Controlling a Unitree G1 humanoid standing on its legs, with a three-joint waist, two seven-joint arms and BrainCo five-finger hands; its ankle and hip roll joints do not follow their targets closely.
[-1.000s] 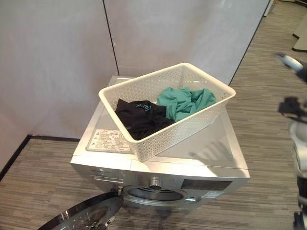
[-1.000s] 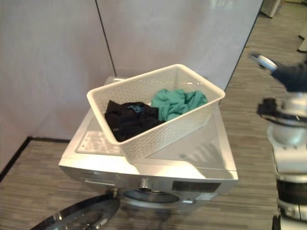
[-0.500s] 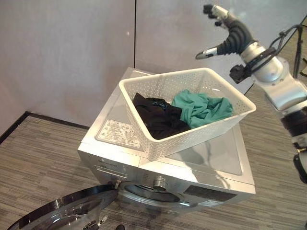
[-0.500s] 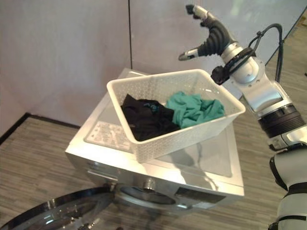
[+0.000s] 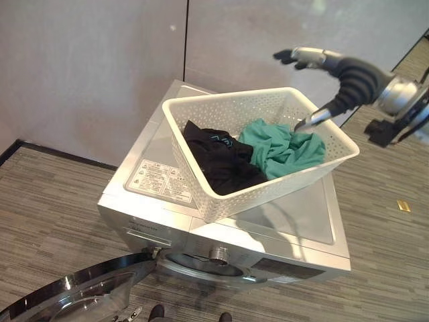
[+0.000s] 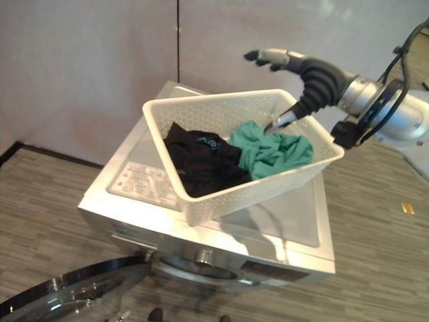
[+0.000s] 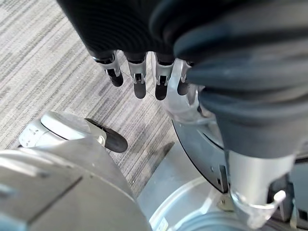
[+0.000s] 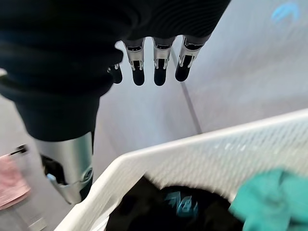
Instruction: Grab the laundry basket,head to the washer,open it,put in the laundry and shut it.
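A clear edge [image 5: 251, 155] divides the black garment [image 5: 222, 162] from the teal garment, so I expect the black garment to come out alone when I lift it.
A white perforated laundry basket [image 5: 275, 184] sits askew on top of the silver washer [image 5: 298, 218]. Inside it lie a black garment [image 5: 218, 157] and a teal garment [image 5: 281, 147]. My right hand [image 5: 345, 77] hovers open over the basket's far right corner, fingers spread and thumb pointing down at the teal cloth, holding nothing. The right wrist view has its fingers [image 8: 159, 62] above the basket rim [image 8: 192, 144]. The washer's round door [image 5: 74, 298] hangs open at the lower left, below the drum opening [image 5: 201, 265]. My left hand [image 7: 137, 77] hangs low beside that door, fingers relaxed and empty.
Grey partition walls [image 5: 94, 60] stand close behind and to the left of the washer. Striped wood-look floor [image 5: 375, 201] surrounds it, with a small yellow scrap [image 5: 403, 205] at the right. The open door takes up floor in front of the washer.
The camera has shifted. My right arm swung in from the right, rose above the basket's back rim, then dropped lower over its far right side. The basket and laundry stayed put.
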